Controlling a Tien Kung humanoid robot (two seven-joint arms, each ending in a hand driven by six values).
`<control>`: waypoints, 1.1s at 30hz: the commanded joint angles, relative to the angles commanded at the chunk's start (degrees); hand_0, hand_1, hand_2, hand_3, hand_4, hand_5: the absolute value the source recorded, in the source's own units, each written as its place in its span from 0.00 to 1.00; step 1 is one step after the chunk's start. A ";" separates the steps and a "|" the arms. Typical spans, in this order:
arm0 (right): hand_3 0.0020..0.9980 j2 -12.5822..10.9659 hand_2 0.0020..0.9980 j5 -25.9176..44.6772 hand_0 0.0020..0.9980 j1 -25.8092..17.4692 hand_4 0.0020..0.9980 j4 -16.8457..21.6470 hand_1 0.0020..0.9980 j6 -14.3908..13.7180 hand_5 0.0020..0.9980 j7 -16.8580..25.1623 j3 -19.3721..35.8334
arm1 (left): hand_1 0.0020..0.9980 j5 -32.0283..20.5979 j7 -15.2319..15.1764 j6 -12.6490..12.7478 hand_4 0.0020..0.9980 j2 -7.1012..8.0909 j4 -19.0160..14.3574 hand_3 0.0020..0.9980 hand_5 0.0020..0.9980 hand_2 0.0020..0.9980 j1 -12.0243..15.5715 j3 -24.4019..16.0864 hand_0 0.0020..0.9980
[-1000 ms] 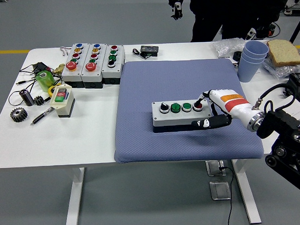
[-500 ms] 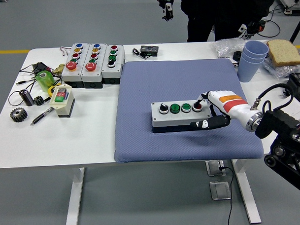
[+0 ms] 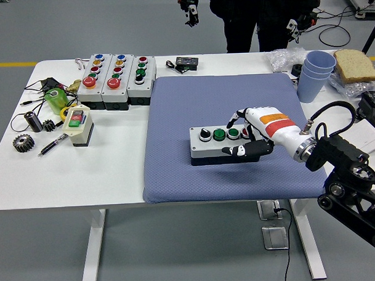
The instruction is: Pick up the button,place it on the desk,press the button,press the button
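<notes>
I can see a sliver of red next to my fingers, so I expect a red button (image 3: 246, 133) to be hidden at the covered end of the grey button box.
A grey button box (image 3: 207, 146) lies flat on the blue mat (image 3: 198, 97) in the middle of the table. Its top carries a black-and-white knob (image 3: 204, 134) and two green buttons (image 3: 219, 134); the red button at its right end is partly hidden under my hand. My right hand (image 3: 240, 135) reaches in from the right and lies over that end. Its fingers (image 3: 236, 119) are spread above the second green button and the hidden one, and the black thumb (image 3: 237, 151) lies along the box's front face. It grips nothing. My left arm is out of sight.
Three more button boxes (image 3: 114, 78) stand at the back left, with a small cream switch box (image 3: 78, 124), gears (image 3: 23, 143) and cables near them. Blue cups (image 3: 314, 74) and bread (image 3: 356, 65) are back right. A person (image 3: 257, 15) stands beyond the far edge.
My right hand has slid left along the box and its fingertip has now left the red button. The box has stayed put. The person behind the table has shifted left.
</notes>
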 joint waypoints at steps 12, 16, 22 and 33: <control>0.59 0.83 0.16 0.57 0.13 -1.00 0.94 -3.33 0.00 0.34 0.58 0.14 -1.68 | 0.66 1.57 0.37 -0.14 0.33 -0.09 0.00 0.60 0.65 0.68 0.45 -0.76 0.62; 0.59 0.75 0.16 0.71 0.13 -0.99 0.94 -3.10 0.00 0.30 0.58 0.13 -1.55 | 0.66 1.44 0.36 -0.12 0.33 -0.09 0.00 0.60 0.65 0.68 0.51 -0.68 0.62; 0.59 0.38 0.16 1.58 0.13 -0.61 0.94 -2.05 0.00 0.35 0.58 0.24 -0.05 | 0.66 1.13 0.26 -0.09 0.33 -0.06 0.00 0.60 0.65 0.68 0.55 -0.45 0.62; 0.59 0.26 0.16 2.40 0.13 -0.41 0.94 -2.55 0.00 0.38 0.58 0.29 0.40 | 0.66 0.88 0.23 -0.08 0.33 -0.02 0.00 0.59 0.64 0.67 0.32 -0.20 0.62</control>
